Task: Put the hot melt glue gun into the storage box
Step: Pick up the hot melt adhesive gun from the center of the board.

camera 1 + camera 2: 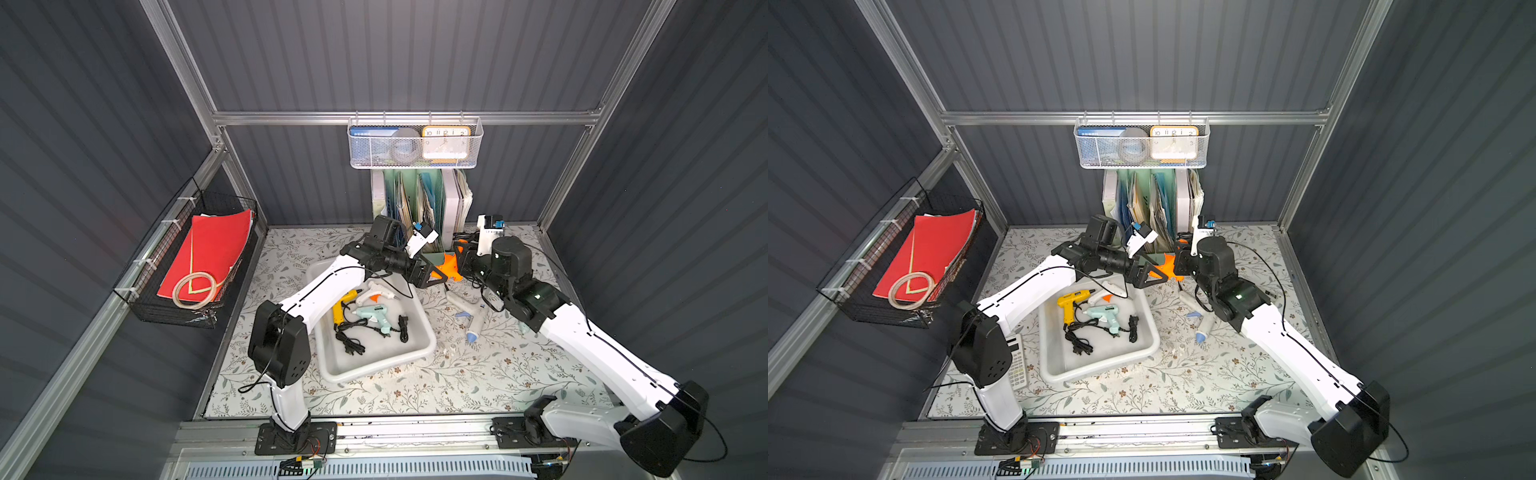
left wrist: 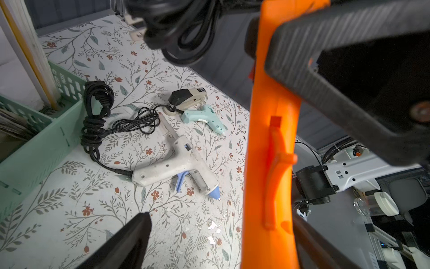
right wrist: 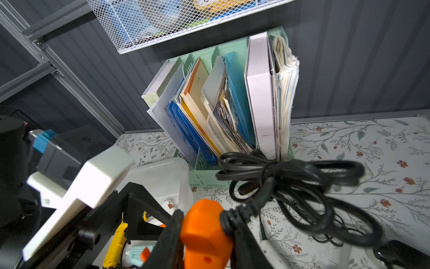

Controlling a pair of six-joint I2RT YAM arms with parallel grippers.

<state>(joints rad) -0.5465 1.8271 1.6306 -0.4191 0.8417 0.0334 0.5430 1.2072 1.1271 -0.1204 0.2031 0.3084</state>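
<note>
The robot's right gripper holds the orange glue gun's handle away from the storage box, so the left gripper should take hold of its body and bring it into the box.
My right gripper is shut on the handle of an orange hot melt glue gun, held above the table beyond the storage box's far corner. Its bundled black cord hangs from the handle. My left gripper is open around the gun's body: one finger lies against it, the other stands well apart. The white storage box holds a yellow glue gun, a mint one and a white one.
A white-and-blue glue gun and a small mint one lie on the floral table. A mint file holder stands at the back under a white mesh basket. A black wire basket hangs left. A calculator lies beside the box.
</note>
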